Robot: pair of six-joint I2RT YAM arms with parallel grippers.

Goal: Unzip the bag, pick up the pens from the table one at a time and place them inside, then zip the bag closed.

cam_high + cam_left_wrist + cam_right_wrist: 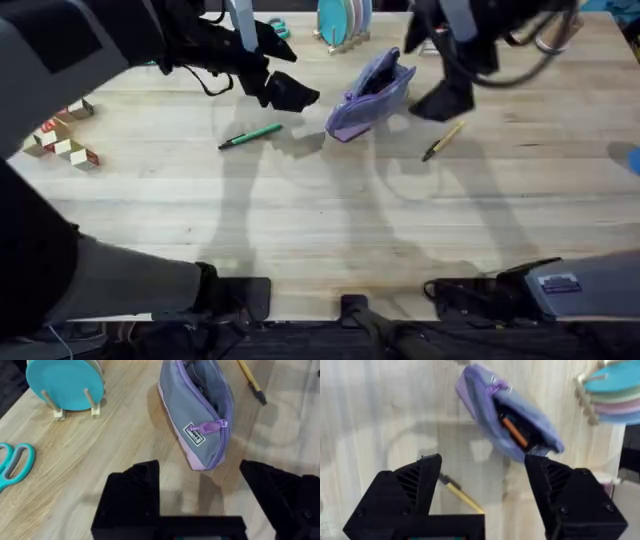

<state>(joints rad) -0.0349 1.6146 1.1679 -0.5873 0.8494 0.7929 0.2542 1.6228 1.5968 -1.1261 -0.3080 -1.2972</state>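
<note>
The lavender bag's opening (381,76) is wide open around the orange object, so the tan-yellow pen (443,141) will come to rest lengthwise inside when I lower the pen in.
The lavender bag (370,95) lies on the table (320,220) at the back middle, its zipper open; the bag (200,415) shows a purple pull tab. Inside the bag (485,395) lies an orange object (514,431). A green pen (252,135) rests to the bag's front left, a tan-yellow pen (443,141) to its front right, also visible as the yellow pen (252,382) and yellow pen (460,492). My left gripper (290,95) hovers open just left of the bag, and my right gripper (440,102) hovers open just right of it. Both hold nothing.
A rack of colored plates (345,20) stands behind the bag, with teal-handled scissors (278,28) to its left. Wooden blocks (65,135) lie near the left edge. A blue object (630,158) pokes in at the right edge.
</note>
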